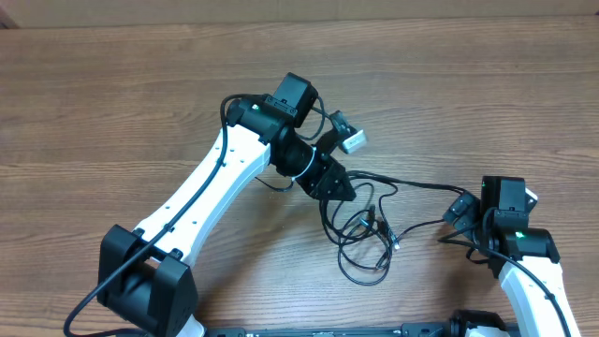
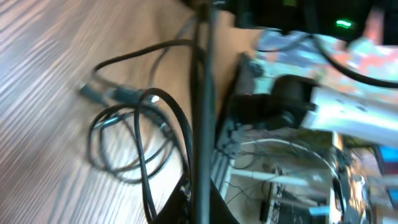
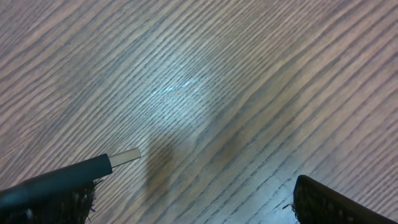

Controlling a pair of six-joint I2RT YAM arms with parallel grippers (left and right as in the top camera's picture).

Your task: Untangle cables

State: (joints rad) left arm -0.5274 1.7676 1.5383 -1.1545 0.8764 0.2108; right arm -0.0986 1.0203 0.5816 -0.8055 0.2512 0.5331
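Note:
Next, my right gripper moves in to my left gripper and grabs the cable loops there (image 1: 359, 181), because the tangle (image 1: 366, 231) is bunched up at my left gripper while the strand of cable reaches to my right gripper.
The cables (image 1: 360, 239) lie as a loose black tangle of loops on the wooden table, between the two arms. In the left wrist view the loops (image 2: 124, 143) sit left of the jaws, with a dark plug (image 2: 93, 93) at their far end. My left gripper (image 1: 342, 190) is shut on several cable strands, some of which run straight up from the jaws (image 2: 202, 208). From there a strand (image 1: 412, 183) stretches right to my right gripper (image 1: 460, 208). That gripper (image 3: 196, 199) stands open, and a plug with a pale metal tip (image 3: 121, 157) lies along its left finger (image 3: 56, 196).
The table's far edge (image 1: 299, 21) runs along the top of the overhead view. The arm bases (image 1: 145, 285) stand at the near edge. In the left wrist view the right arm (image 2: 336, 99) and loose wiring (image 2: 280, 180) fill the right side.

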